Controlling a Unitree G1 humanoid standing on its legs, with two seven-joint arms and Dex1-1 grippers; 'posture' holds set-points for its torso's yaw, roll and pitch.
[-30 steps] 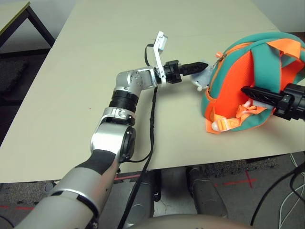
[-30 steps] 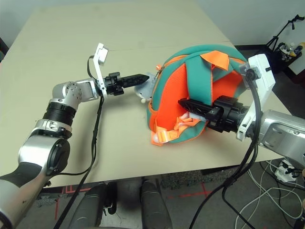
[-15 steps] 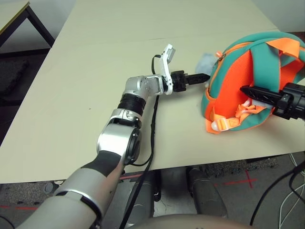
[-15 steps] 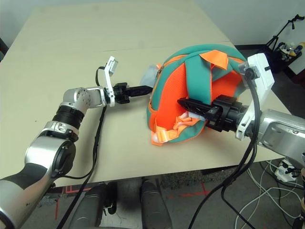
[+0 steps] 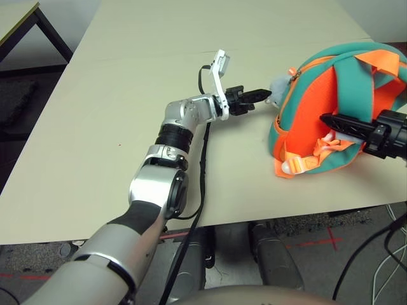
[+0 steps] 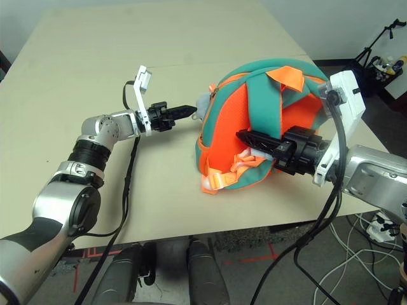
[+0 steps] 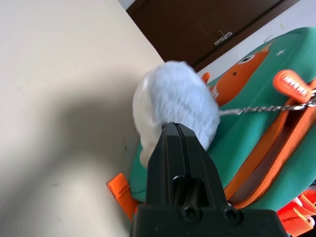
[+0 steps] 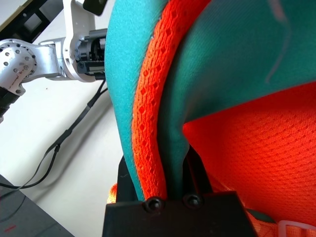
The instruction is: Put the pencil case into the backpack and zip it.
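The shut fingers of my left gripper touch only the plush tag's near side. I should open them wide and close them around its whole body before I pull the zipper.
The teal and orange backpack lies on the table's right side with its orange back panel and straps facing me. Its grey round plush tag hangs on a thin chain by the orange zipper at the bag's left edge. My left gripper is shut, its tip against the plush tag; I cannot tell whether any fur is pinched. My right gripper is shut on a teal, orange-edged backpack strap. The pencil case is out of view.
The beige table stretches wide to the left and behind the bag. A black cable runs along my left arm onto the table. The bag sits close to the table's front edge. Cables lie on the floor at right.
My left gripper has closed from wide open and now points its tip at the plush tag, which has shifted up from the table against the bag. The right arm and backpack have not moved.
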